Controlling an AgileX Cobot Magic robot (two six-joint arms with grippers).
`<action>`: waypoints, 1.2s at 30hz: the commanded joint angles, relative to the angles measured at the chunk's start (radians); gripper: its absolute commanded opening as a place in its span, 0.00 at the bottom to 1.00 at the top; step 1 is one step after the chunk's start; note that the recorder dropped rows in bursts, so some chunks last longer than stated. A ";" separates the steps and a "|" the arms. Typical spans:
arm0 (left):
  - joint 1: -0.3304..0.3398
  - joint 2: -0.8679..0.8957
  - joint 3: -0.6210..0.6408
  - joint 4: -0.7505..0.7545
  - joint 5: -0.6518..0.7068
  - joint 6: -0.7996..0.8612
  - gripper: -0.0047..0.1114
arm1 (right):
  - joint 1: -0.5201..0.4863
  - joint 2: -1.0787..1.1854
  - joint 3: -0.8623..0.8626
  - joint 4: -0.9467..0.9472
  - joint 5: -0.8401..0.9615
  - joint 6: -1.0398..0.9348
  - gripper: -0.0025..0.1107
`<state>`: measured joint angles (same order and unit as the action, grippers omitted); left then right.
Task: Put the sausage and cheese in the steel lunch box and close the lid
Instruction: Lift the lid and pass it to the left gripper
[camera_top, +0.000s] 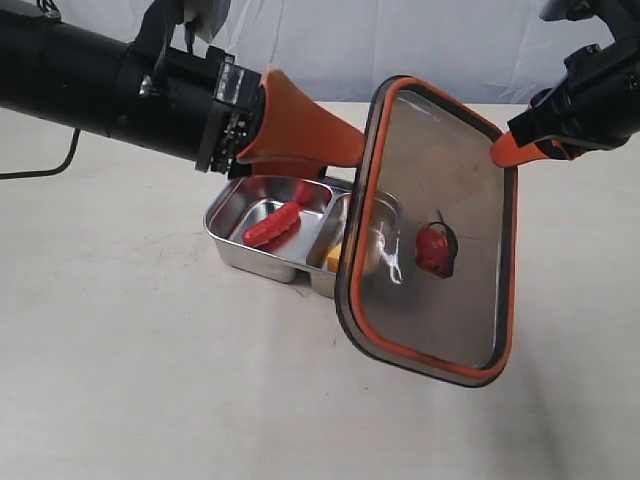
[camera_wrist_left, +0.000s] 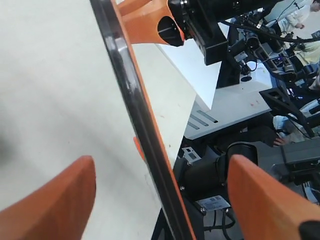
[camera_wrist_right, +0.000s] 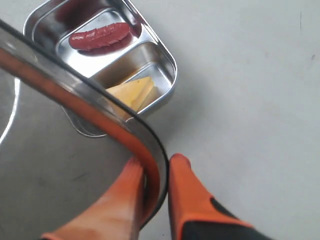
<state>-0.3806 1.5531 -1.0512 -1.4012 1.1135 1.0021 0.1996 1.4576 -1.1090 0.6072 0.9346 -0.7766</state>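
The lid (camera_top: 435, 190) will sit on top of the lunch box with the seal still showing when I lower it, because the orange rim seal (camera_top: 425, 356) runs all the way around.
The dark see-through lid (camera_top: 445, 170) with its orange rim seal and orange valve (camera_top: 434, 250) hangs tilted in the air above the right side of the steel lunch box (camera_top: 225, 232). My right gripper (camera_top: 506, 150) (camera_wrist_right: 156, 167) is shut on the lid's (camera_wrist_right: 60, 165) rim at a corner. My left gripper (camera_top: 347, 148) (camera_wrist_left: 160, 165) is open, its fingers (camera_wrist_left: 55, 200) apart on either side of the lid's edge (camera_wrist_left: 145, 130). The red sausage (camera_top: 272, 225) (camera_wrist_right: 100, 36) lies in one compartment. In the other lies the yellow cheese (camera_top: 333, 257) (camera_wrist_right: 132, 92). The lunch box's rim (camera_wrist_right: 171, 62) shows below the lid.
The box stands on a cream table (camera_top: 150, 380). A black cable (camera_top: 60, 160) lies at the far left. A white wall (camera_top: 400, 50) closes the back. Beyond the table edge, the left wrist view shows a robot base and equipment (camera_wrist_left: 240, 155).
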 joint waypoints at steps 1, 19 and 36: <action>-0.020 0.000 0.004 -0.018 -0.035 0.003 0.64 | 0.000 -0.008 -0.001 0.034 -0.001 -0.032 0.02; -0.160 0.082 0.004 0.020 -0.246 0.075 0.04 | 0.000 -0.008 -0.001 0.050 0.030 -0.041 0.02; -0.158 0.075 -0.059 0.172 -0.307 0.081 0.04 | 0.000 -0.058 -0.003 0.027 -0.069 -0.042 0.46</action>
<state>-0.5392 1.6367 -1.0931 -1.2607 0.8232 1.0773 0.1996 1.4352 -1.1090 0.6512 0.9209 -0.8128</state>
